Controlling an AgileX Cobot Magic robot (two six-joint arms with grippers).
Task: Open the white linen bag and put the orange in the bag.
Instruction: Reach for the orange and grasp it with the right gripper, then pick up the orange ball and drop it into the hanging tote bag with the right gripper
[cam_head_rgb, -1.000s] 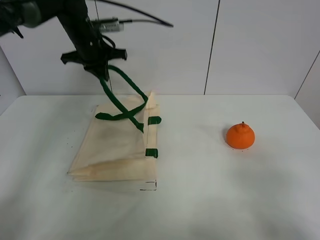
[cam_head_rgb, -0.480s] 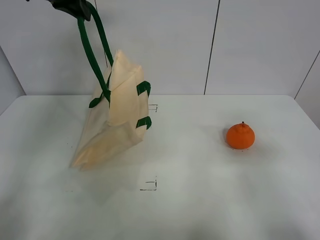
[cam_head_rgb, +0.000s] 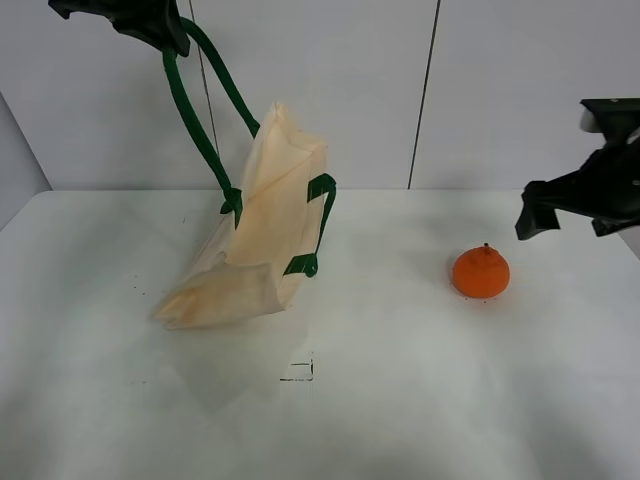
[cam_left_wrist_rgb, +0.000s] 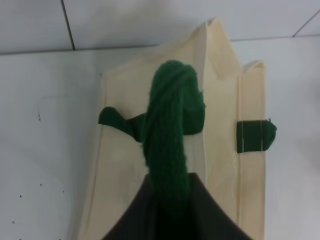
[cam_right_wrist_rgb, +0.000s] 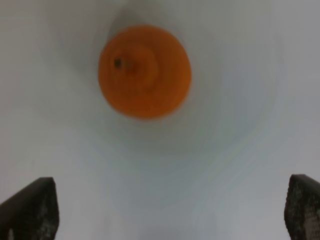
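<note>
My left gripper should stay where it is, holding the bag open by its dark green handle (cam_head_rgb: 196, 130), while my right gripper puts the orange (cam_head_rgb: 481, 272) into the bag.
My left gripper (cam_head_rgb: 160, 25) is high at the upper left, shut on a dark green handle (cam_head_rgb: 200, 110) of the beige linen bag (cam_head_rgb: 262, 225). The bag hangs tilted from that handle, its bottom corner on the table. In the left wrist view the handle (cam_left_wrist_rgb: 167, 135) runs from the closed jaws down to the bag (cam_left_wrist_rgb: 220, 100). The orange (cam_head_rgb: 481, 271) sits on the table at the right, stem up. My right gripper (cam_head_rgb: 560, 205) is open, above and right of the orange. In the right wrist view the orange (cam_right_wrist_rgb: 144, 71) lies ahead of the spread fingertips (cam_right_wrist_rgb: 31, 210).
The white table (cam_head_rgb: 400, 400) runs under everything. A small black corner mark (cam_head_rgb: 300, 375) is printed on it in front of the bag. A pale panelled wall (cam_head_rgb: 500, 90) stands behind the table.
The left gripper has lifted the bag by its handle from flat on the table to hanging tilted. The right arm has come into view at the right, above the orange.
</note>
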